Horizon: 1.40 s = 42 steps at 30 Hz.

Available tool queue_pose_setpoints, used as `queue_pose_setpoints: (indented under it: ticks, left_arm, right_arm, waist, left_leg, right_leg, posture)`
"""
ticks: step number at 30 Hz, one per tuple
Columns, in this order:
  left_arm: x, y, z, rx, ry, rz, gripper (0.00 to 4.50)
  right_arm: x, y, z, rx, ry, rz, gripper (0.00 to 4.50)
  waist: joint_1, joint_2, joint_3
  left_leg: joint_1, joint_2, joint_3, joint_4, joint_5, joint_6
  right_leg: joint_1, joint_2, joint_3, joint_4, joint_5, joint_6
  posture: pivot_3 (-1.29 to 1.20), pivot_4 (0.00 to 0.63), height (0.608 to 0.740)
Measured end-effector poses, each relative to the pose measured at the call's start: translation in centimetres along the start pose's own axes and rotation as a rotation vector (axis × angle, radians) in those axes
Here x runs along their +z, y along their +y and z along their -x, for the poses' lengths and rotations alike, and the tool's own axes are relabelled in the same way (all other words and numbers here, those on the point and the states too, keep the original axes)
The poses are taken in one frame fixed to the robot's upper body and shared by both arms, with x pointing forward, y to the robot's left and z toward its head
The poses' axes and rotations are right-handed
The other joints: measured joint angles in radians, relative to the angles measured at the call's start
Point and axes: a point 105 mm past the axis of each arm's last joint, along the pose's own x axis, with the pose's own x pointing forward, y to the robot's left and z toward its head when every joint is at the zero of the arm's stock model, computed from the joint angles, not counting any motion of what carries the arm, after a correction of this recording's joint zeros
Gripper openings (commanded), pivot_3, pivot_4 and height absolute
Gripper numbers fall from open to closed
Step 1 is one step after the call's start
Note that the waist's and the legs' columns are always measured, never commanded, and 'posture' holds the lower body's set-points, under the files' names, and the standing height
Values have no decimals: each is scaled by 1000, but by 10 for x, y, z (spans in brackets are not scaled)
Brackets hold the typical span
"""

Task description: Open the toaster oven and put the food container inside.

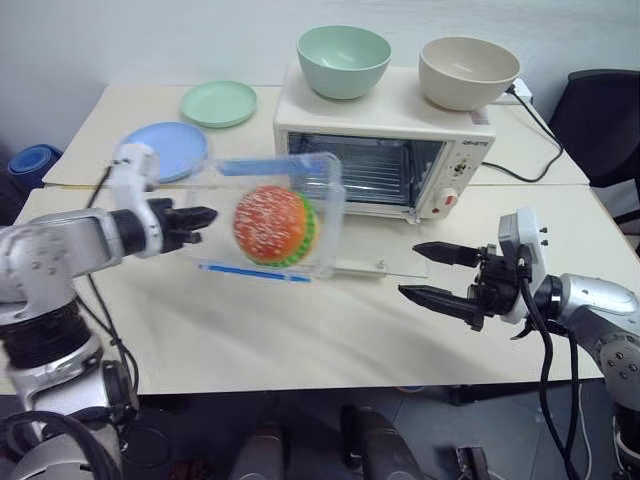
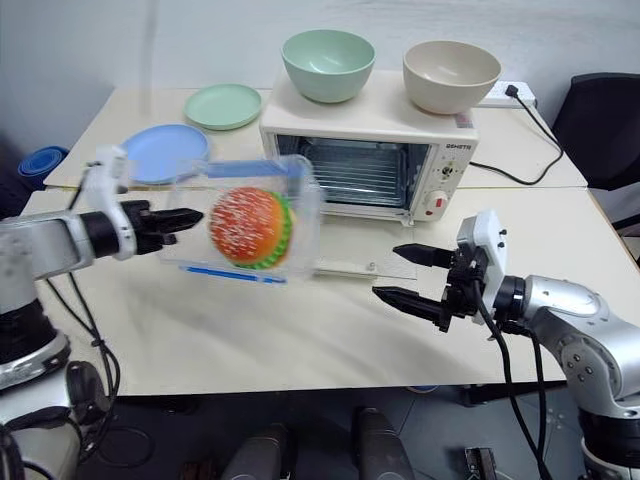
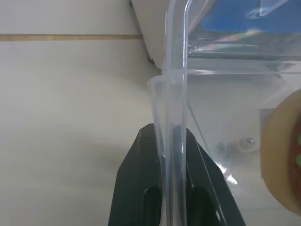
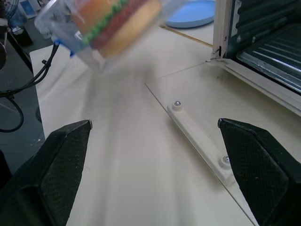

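Observation:
The oven's lowered door (image 1: 378, 244) is clear of my right gripper, so that gripper should keep waiting beside the door until the food container (image 1: 272, 225) rests there, then close its fingers.
The toaster oven (image 1: 380, 150) stands at the back of the table with its glass door (image 1: 385, 265) dropped flat and the wire rack showing. The food container (image 1: 270, 225), a clear box with a burger inside, hangs tipped on its side above the table, in front of the oven's left half. My left gripper (image 1: 203, 218) is shut on the container's left wall; the left wrist view shows the black fingers (image 3: 141, 188) pinching the clear wall (image 3: 176, 94). My right gripper (image 1: 432, 272) stands open just right of the door, nothing between its fingers. The white handle bar (image 4: 197, 139) lies on the door.
A green bowl (image 1: 343, 60) and a beige bowl (image 1: 468, 72) sit on top of the oven. A green plate (image 1: 218, 103) and a blue plate (image 1: 165, 148) lie at the back left. A black chair (image 1: 600, 120) stands at the far right.

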Motion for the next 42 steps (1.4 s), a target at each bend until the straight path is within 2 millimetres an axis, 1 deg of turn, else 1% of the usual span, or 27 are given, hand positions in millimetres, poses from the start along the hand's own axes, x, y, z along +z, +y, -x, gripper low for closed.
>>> queue_pose_setpoints:
  ticks: [1,6,9,11,13,14,17,20,22,28,30,34,38,40,41,42]
  left_arm:
    - [1,-8,-11,-15,7,-24,17]
    - [-3,-31,-51,-52,56,-90,17]
    - [-7,-39,-71,-41,77,-119,17]
    - [-5,-42,-78,-32,66,-123,17]
    - [-3,-44,-85,-18,56,-119,741]
    - [-2,-45,-89,-11,44,-109,968]
    - [-3,-50,-99,-9,33,-72,1868]
    - [-4,-51,-103,-6,44,-52,2790]
    - [-2,-49,-102,0,34,-44,3343]
    - [6,-35,-93,38,-2,-14,3343]
    - [12,-31,-85,49,-32,-20,3343]
    - [30,-36,-66,-26,-147,-37,3343]
    - [34,-44,-52,-136,-231,-4,3343]
    - [35,-43,-45,-186,-269,28,2952]
    - [38,-41,-38,-212,-300,27,2752]
    - [40,-39,-31,-234,-324,19,2449]
  right_arm:
    - [-2,-1,2,-12,2,-5,4500]
    - [-4,-8,13,-86,3,-6,4500]
    - [-5,-11,17,-124,0,-2,4500]
    - [-10,-12,19,-143,12,-9,4500]
    - [-11,-13,21,-166,16,-1,4500]
    - [-12,-15,21,-181,15,3,4500]
    - [-12,-18,22,-214,7,12,4500]
    - [-11,-22,23,-245,7,34,4500]
    - [-11,-23,23,-259,5,43,4500]
    - [-11,-29,22,-283,1,46,4500]
    - [-10,-29,22,-284,2,51,4500]
    - [-9,-29,22,-284,1,54,4500]
    - [-9,-29,22,-282,0,56,4500]
    - [-8,-28,21,-275,-3,48,4100]
    - [-8,-26,20,-262,-8,39,3883]
    - [-8,-24,20,-250,-11,29,3544]
  waist:
    - [1,0,0]
    - [-1,0,0]
    - [-1,0,0]
    - [1,0,0]
    - [1,0,0]
    - [1,0,0]
    - [1,0,0]
    - [-1,0,0]
    - [-1,0,0]
    - [0,0,0]
    - [0,0,0]
    - [0,0,0]
    - [0,0,0]
    - [-1,0,0]
    - [-3,0,0]
    - [-4,1,0]
  left_leg:
    - [0,0,0,0,0,0]
    - [-1,0,2,0,-1,1]
    - [0,0,2,0,-1,1]
    - [0,0,2,0,0,1]
    - [0,-1,2,0,0,2]
    - [1,-1,2,0,0,2]
    - [1,-2,3,0,1,3]
    - [1,-2,3,0,1,3]
    - [0,-1,3,0,1,3]
    - [0,-1,2,0,1,3]
    - [0,-1,2,0,1,3]
    - [0,-1,2,0,1,2]
    - [0,-1,2,0,1,2]
    - [0,-1,3,0,1,2]
    - [1,0,3,0,1,2]
    - [1,0,3,0,1,2]
  right_leg:
    - [0,0,0,0,0,0]
    - [0,1,0,-2,0,1]
    - [-1,1,0,-1,0,1]
    - [0,1,1,-1,0,1]
    - [0,2,0,0,1,1]
    - [1,3,0,0,1,2]
    - [1,3,0,0,1,3]
    - [1,4,0,0,1,3]
    - [0,4,0,0,1,3]
    - [0,4,0,0,1,3]
    - [0,3,0,-1,1,3]
    - [0,2,0,-1,1,3]
    - [0,1,0,-1,1,3]
    - [0,2,0,-1,1,3]
    - [0,2,0,-1,1,3]
    - [0,2,0,0,1,3]
  posture:
    - [0,150,740]
    - [0,150,740]
    - [0,150,740]
    - [0,150,740]
    - [0,150,740]
    - [0,150,740]
    - [0,150,740]
    - [0,150,740]
    - [0,150,740]
    - [0,150,740]
    - [0,150,740]
    - [0,150,740]
    - [0,150,740]
    - [0,150,740]
    - [0,150,740]
    - [0,150,740]
